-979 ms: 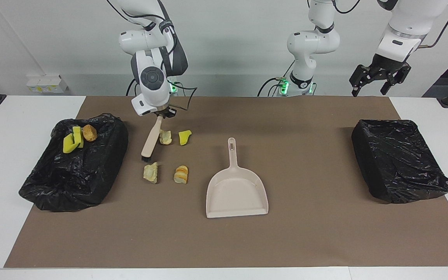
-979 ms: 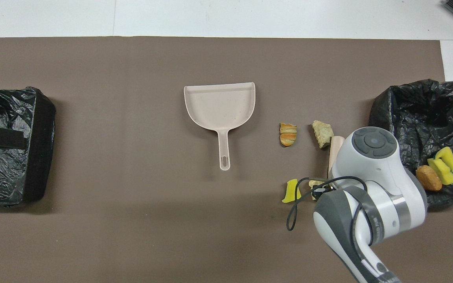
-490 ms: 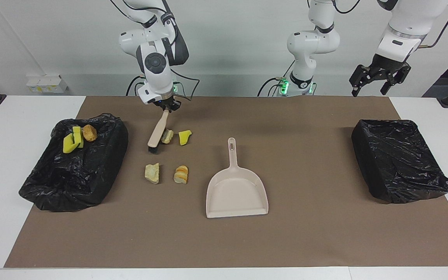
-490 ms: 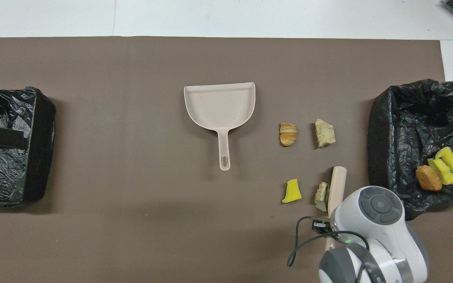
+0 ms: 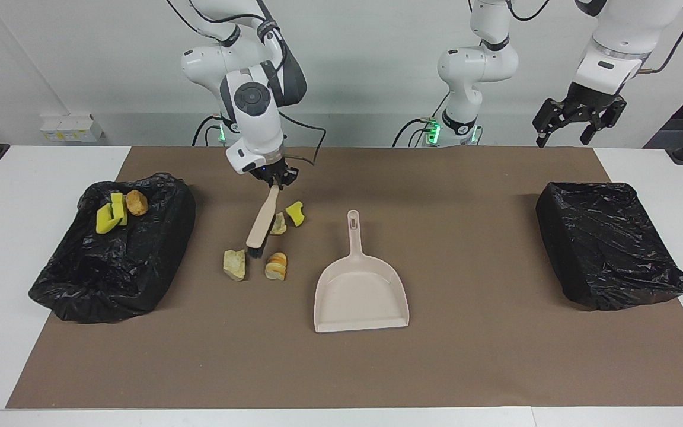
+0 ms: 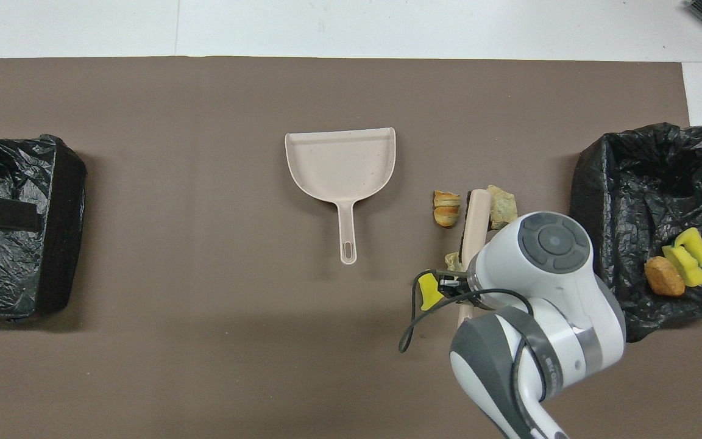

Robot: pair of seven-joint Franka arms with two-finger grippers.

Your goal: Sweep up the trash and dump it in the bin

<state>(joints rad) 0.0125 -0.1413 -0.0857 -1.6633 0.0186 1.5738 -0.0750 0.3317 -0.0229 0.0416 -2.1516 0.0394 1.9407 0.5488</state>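
The tan chunk (image 6: 502,207) is behind the brush's bristles, so the robot's right gripper needs to move the brush around to the chunk's bin side (image 6: 535,202) and sweep the chunk toward the other scraps.
My right gripper (image 5: 274,181) is shut on the handle of the beige brush (image 5: 262,218). The brush slants down to the mat, and its black bristles rest between a tan chunk (image 5: 235,264) and an orange-streaked bread piece (image 5: 276,266). A beige chunk (image 5: 279,223) and a yellow sponge scrap (image 5: 296,213) lie beside the brush handle, on the dustpan's side. In the overhead view the right wrist covers the gripper; the brush (image 6: 475,213) shows past it. The beige dustpan (image 5: 360,284) lies empty mid-table. My left gripper (image 5: 578,126) waits open, high over the left arm's end.
A black-bagged bin (image 5: 169,237) at the right arm's end holds yellow sponge pieces (image 5: 110,216) and a brown bread chunk (image 5: 136,202). A second black-bagged bin (image 5: 608,243) stands at the left arm's end. A brown mat (image 5: 495,356) covers the table.
My right gripper swung the brush toward the dustpan, pushing the beige chunk and yellow sponge scrap that way. The brush tip now sits between the tan chunk and the bread piece. The left arm has not moved.
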